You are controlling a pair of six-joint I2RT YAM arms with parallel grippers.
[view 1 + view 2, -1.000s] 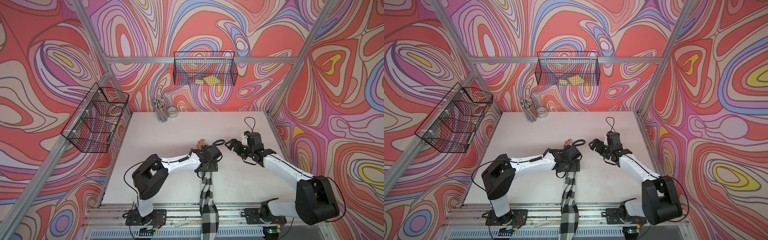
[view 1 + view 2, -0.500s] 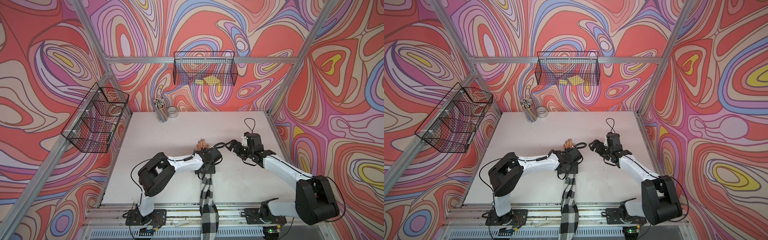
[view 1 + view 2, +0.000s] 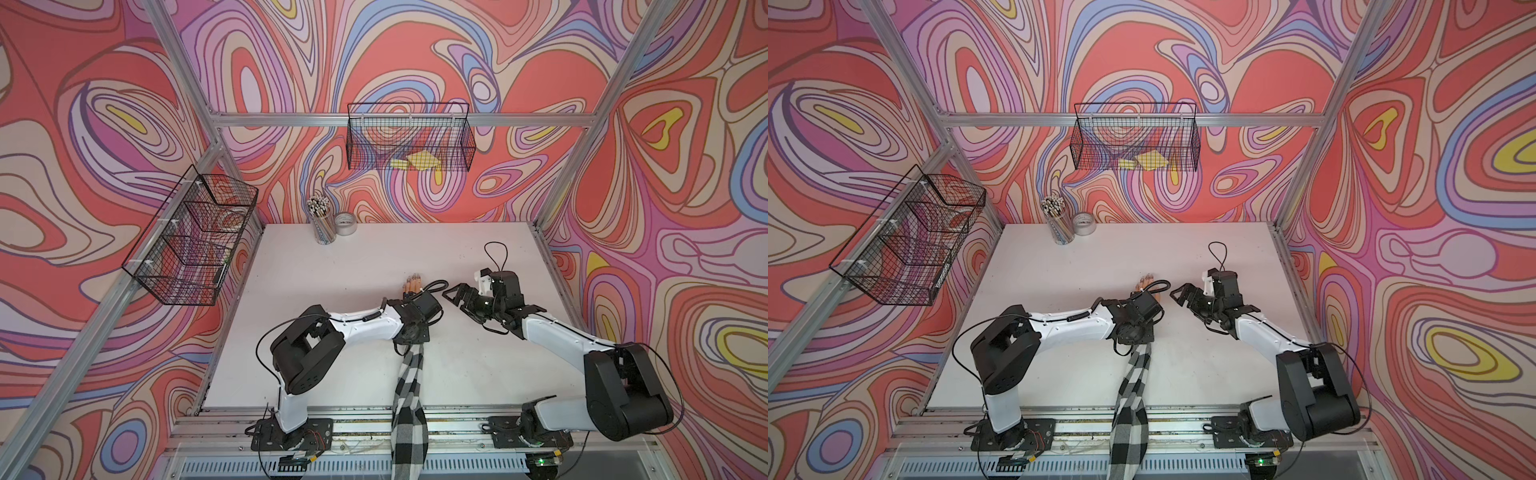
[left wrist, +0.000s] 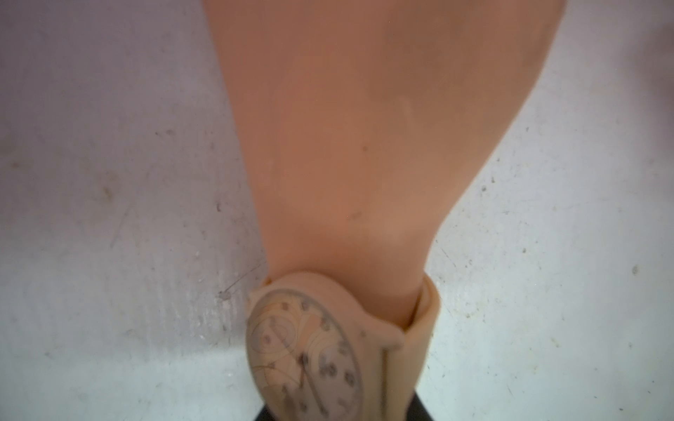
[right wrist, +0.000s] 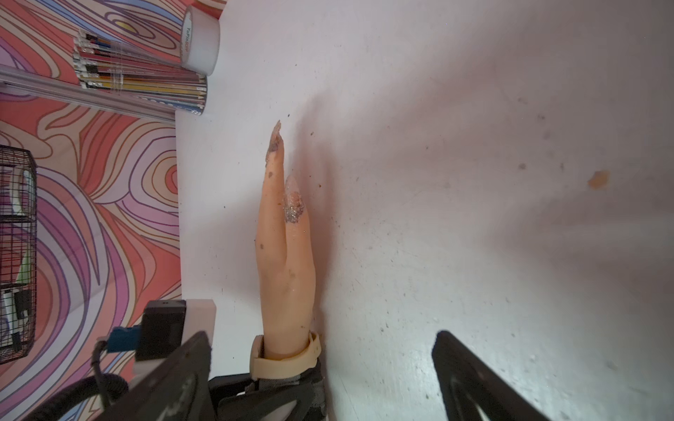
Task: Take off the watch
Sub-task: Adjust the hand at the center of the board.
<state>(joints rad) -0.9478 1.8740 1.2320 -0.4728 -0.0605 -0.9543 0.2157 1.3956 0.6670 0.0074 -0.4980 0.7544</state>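
Note:
The watch's strap [image 5: 286, 363] is blocked by my left gripper clamping the wrist, so my right gripper should take the mannequin hand's palm [image 5: 286, 305] before my left gripper backs off.
The watch [image 4: 310, 350], beige with a round pale dial, is strapped round the wrist of a mannequin hand [image 5: 284, 255] lying on the white table [image 3: 340, 274]. Its strap [image 5: 288, 359] sits just above a black-and-white checked sleeve [image 3: 409, 399]. My left gripper [image 3: 412, 328] is shut on the sleeved wrist right behind the watch, and its black fingers [image 5: 270, 401] pinch the fabric. In both top views the left arm's wrist hides the watch; only the hand's fingertips [image 3: 1144, 282] show. My right gripper [image 5: 322, 337] stands open to the right of the hand, pointing at it, holding nothing.
A cup of pencils [image 3: 323, 222] and a tape roll [image 3: 345, 224] stand at the table's back edge. Wire baskets hang on the back wall [image 3: 409, 137] and the left wall [image 3: 191, 241]. The sleeve trails over the table's front edge.
My left gripper has closed on the sleeved wrist behind the watch, and its arm has drawn in towards the hand. The right gripper has stayed open and nearly still.

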